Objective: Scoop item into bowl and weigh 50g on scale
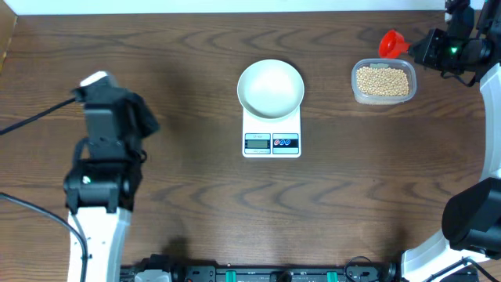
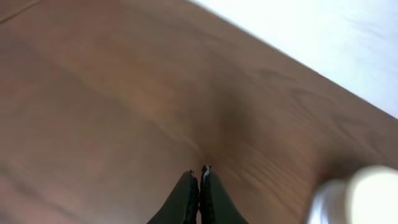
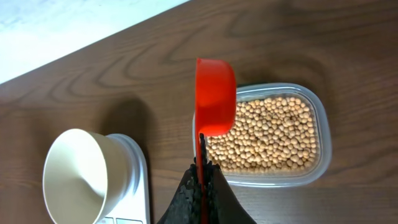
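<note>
Next, my left gripper swings over and presses the red button [image 1: 277,142] before my right gripper scoops beans into the bowl, because the white scale's display [image 1: 257,144] is blank.
The white bowl [image 1: 271,87] stands on the white scale [image 1: 272,142] at mid-table, and looks empty from above. Tan beans [image 1: 383,81] fill a clear plastic tub [image 1: 356,92] at the back right. My right gripper [image 1: 415,48] is shut on the handle of a red scoop [image 1: 391,43]. In the right wrist view the scoop [image 3: 215,96] hangs edge-on over the left end of the beans [image 3: 267,134], ahead of the gripper [image 3: 202,163], with the bowl [image 3: 74,174] and scale [image 3: 134,186] to the left. My left gripper [image 2: 199,171] is shut on nothing, over bare wood far left [image 1: 147,119].
A black cable [image 1: 31,117] trails across the table's left side to the left arm. A blurred white part [image 2: 360,196] sits beside the left gripper. The table's far edge [image 1: 235,12] meets a white surface. The right arm's base [image 1: 470,227] stands front right.
</note>
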Controlling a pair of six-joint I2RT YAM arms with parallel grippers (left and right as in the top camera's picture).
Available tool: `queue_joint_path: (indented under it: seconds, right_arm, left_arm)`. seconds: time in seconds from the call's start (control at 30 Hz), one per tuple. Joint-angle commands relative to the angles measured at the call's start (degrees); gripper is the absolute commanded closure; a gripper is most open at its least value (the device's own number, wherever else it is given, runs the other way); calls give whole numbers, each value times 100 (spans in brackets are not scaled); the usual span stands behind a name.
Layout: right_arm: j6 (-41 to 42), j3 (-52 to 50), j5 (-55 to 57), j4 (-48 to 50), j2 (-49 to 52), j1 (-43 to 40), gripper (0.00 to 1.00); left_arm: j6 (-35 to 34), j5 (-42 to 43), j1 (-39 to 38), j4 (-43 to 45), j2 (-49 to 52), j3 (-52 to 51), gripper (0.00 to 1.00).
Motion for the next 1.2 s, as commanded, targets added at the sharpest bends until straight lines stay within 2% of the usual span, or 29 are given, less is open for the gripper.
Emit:
queue_joint_path:
  seconds: [0.0, 0.13, 0.3, 0.43, 0.7, 1.17]
  right_arm:
    - [-74, 96, 153, -9, -74, -39, 99]
    - [-76, 96, 461, 20, -74, -39, 99]
    - [-9, 96, 660, 155, -74, -39, 99]
    - [35, 96, 660, 302, -74, -39, 99]
    - [31, 96, 656, -74, -74, -39, 99]
    - [24, 96, 614, -667, -74, -39, 99]
  left_arm:
    - [-549, -68, 365, 42, 420, 50, 92]
    - [-577, 227, 374, 400, 898, 50, 93]
    - [-577, 1246, 361, 1276, 1528, 50, 93]
    - [-577, 1676, 173, 1545, 1792, 50, 92]
    - [-531, 1987, -835, 1191, 1814, 50, 93]
    - [-264, 1937, -2343, 531, 1818, 44, 93]
